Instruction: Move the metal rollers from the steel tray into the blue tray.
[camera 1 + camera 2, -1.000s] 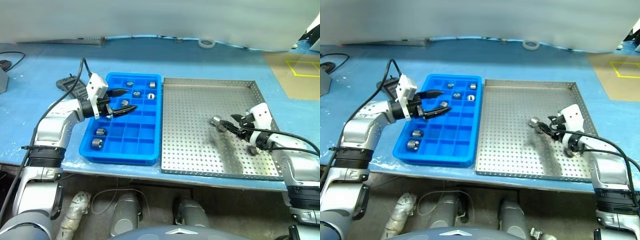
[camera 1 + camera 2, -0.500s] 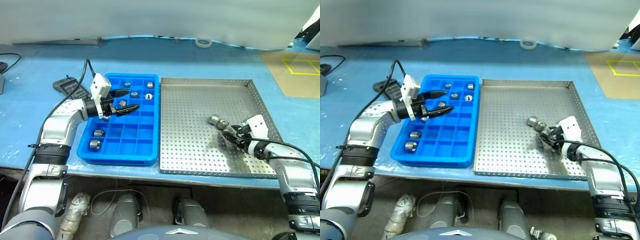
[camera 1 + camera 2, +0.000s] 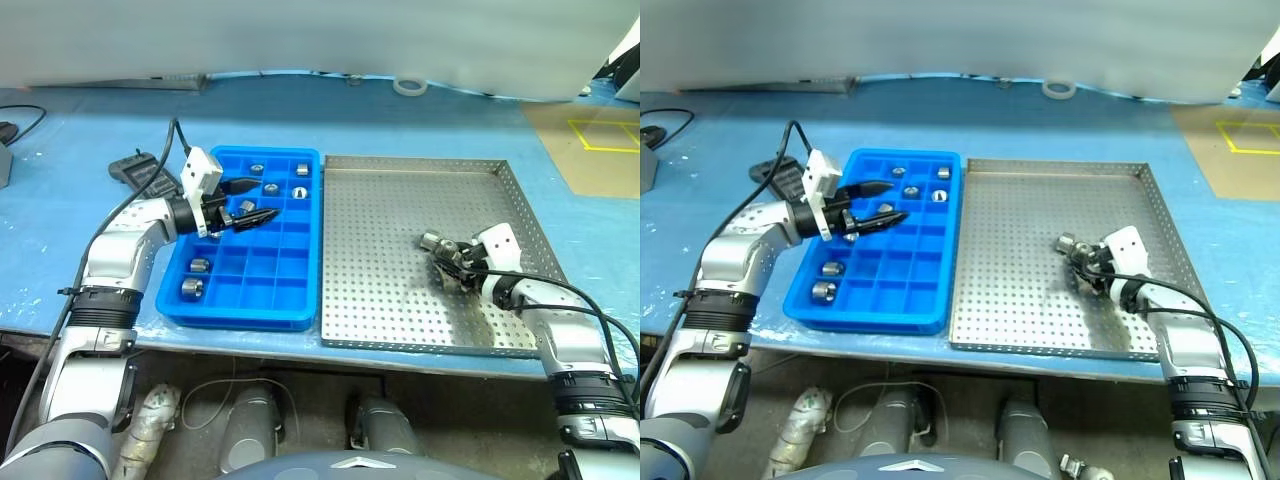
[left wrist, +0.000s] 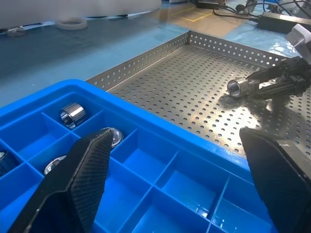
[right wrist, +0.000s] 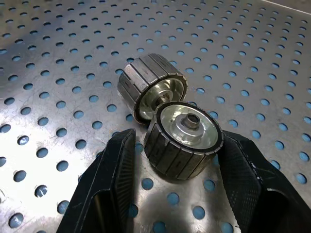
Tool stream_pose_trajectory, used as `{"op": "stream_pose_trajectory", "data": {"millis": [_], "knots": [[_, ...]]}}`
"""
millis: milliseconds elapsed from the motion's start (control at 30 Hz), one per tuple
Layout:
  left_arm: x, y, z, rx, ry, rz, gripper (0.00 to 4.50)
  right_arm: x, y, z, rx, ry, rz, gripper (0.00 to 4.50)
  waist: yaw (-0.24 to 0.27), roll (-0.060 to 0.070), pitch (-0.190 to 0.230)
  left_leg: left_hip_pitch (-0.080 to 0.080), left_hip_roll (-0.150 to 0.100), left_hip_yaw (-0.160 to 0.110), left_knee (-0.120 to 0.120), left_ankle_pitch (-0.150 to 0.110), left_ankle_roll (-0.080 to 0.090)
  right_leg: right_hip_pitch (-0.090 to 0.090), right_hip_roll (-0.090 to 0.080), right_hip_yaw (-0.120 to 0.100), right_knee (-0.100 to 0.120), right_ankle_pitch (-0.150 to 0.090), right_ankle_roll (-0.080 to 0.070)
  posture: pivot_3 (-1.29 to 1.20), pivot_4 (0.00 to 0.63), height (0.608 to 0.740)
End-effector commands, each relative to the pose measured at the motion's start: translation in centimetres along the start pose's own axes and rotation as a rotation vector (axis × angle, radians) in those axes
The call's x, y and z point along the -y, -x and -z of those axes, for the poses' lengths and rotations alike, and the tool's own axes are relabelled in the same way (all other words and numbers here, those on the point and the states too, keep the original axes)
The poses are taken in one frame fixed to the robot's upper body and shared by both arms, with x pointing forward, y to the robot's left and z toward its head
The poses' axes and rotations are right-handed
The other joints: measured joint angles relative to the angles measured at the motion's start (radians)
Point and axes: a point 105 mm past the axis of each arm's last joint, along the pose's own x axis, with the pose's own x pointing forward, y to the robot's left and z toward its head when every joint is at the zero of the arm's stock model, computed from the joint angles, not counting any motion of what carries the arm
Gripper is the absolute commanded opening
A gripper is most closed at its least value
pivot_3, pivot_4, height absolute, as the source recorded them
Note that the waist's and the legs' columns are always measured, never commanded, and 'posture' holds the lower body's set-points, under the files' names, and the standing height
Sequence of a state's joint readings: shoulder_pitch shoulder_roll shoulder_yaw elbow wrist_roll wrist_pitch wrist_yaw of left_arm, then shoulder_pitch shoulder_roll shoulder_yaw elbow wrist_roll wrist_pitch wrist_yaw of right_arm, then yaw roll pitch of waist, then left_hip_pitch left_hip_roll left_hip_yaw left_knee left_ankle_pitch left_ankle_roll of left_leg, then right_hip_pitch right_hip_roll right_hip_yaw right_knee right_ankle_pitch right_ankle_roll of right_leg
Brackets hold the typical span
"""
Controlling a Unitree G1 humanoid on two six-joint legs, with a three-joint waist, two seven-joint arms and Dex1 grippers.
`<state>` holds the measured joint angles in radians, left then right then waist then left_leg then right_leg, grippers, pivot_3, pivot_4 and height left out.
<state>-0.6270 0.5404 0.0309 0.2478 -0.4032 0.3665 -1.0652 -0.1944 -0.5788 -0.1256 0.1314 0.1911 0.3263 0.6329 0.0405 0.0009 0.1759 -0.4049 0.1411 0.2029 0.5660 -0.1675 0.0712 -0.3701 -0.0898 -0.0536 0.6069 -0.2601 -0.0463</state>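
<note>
The farther roller (image 5: 152, 88) should stick and come along when I lift the nearer roller, because its hub (image 5: 162, 100) leans at a tilt against the nearer roller's rim.
The steel tray (image 3: 420, 162) lies on the right of the blue table, with two metal rollers side by side on its perforated floor. My right gripper (image 5: 180, 160) is low over the tray, open, its fingers (image 5: 114, 179) on either side of the nearer roller (image 5: 187, 131). The second roller (image 5: 150, 82) rests against it just beyond. The blue tray (image 3: 240, 318) sits to the left with several rollers (image 3: 272, 187) in its compartments. My left gripper (image 3: 262, 200) hovers open and empty over the blue tray's far half.
A black remote (image 3: 135, 170) lies left of the blue tray. A white tape roll (image 3: 408, 86) sits at the table's back. Both trays lie close to the table's front edge (image 3: 420, 360).
My right gripper has sunk and pushed in toward the two rollers, and its fingers now flank the nearer one. The left gripper has stayed where it was.
</note>
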Motion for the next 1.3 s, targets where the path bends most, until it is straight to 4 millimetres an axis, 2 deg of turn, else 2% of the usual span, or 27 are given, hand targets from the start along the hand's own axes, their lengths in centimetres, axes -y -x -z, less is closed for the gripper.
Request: {"op": "stream_pose_trajectory", "data": {"millis": [33,133,300,567,767,967,1067,1167,1300], "knots": [[-0.2,-0.2,-1.4,0.03,-0.042,0.0,4.36,-0.4,-0.4,-0.9,0.04,0.025,-0.01,2.69,0.0,0.0,0.0,0.0,0.0,0.0,0.0,0.0,0.0,0.0,0.0,0.0,0.0,0.0,0.0,-0.14,0.15,0.74],[-0.3,-0.2,-1.1,0.025,-0.041,-0.004,4.36,-0.6,-0.6,-0.9,0.044,0.022,-0.014,2.69,-0.001,0.0,0.0,0.0,0.0,0.0,0.0,0.0,0.0,0.0,0.0,0.0,0.0,0.0,0.0,-0.14,0.15,0.74],[-0.4,-0.3,-1.1,0.026,-0.042,-0.01,4.41,-0.6,-0.7,-1.4,0.074,0.021,-0.005,1.61,0.0,0.0,0.0,0.0,0.0,0.0,0.0,0.0,0.0,0.0,0.0,0.0,0.0,0.0,0.0,-0.14,0.15,0.74],[-0.3,-0.4,-1.0,0.028,-0.038,-0.005,4.41,-1.1,-0.6,-2.5,0.106,0.033,-0.027,1.6,-0.001,0.0,0.0,0.0,0.0,0.0,0.0,0.0,0.0,0.0,0.0,0.0,0.0,0.0,0.0,-0.15,0.15,0.74],[0.3,-1.1,-1.0,0.041,-0.026,0.024,4.41,-2.8,-0.3,-6.6,0.219,0.098,-0.09,1.6,-0.001,0.0,0.0,0.0,0.0,0.0,-0.001,0.0,0.0,-0.001,0.0,0.0,0.0,0.0,0.0,-0.15,0.15,0.74],[2.4,-2.7,-1.2,0.075,0.054,0.13,4.41,-5.7,0.2,-10.3,0.29,0.197,-0.198,1.6,0.001,0.0,0.0,0.0,0.0,0.0,-0.001,0.0,-0.001,-0.001,0.0,0.0,0.0,0.0,0.0,-0.15,0.15,0.74],[3.2,-3.6,-2.1,0.145,0.185,0.173,4.41,-6.5,0.5,-12.1,0.34,0.244,-0.21,1.6,0.002,0.0,0.0,-0.001,0.0,0.0,-0.001,0.0,0.0,-0.001,0.0,0.0,-0.001,0.0,0.0,-0.15,0.15,0.74],[3.2,-4.2,-3.8,0.255,0.395,0.198,4.41,-7.1,0.7,-13.2,0.367,0.289,-0.217,1.6,0.002,0.0,0.001,-0.001,0.0,0.0,-0.001,0.0,-0.001,-0.001,0.0,0.0,0.0,0.0,0.0,-0.16,0.15,0.74],[4.8,-5.8,-3.1,0.242,0.495,0.274,4.41,-8.1,1.0,-14.8,0.413,0.33,-0.242,1.6,-0.001,0.0,0.001,0.0,0.0,0.001,-0.001,0.0,-0.001,-0.001,0.0,0.0,-0.001,0.0,0.0,-0.16,0.15,0.74]]}}
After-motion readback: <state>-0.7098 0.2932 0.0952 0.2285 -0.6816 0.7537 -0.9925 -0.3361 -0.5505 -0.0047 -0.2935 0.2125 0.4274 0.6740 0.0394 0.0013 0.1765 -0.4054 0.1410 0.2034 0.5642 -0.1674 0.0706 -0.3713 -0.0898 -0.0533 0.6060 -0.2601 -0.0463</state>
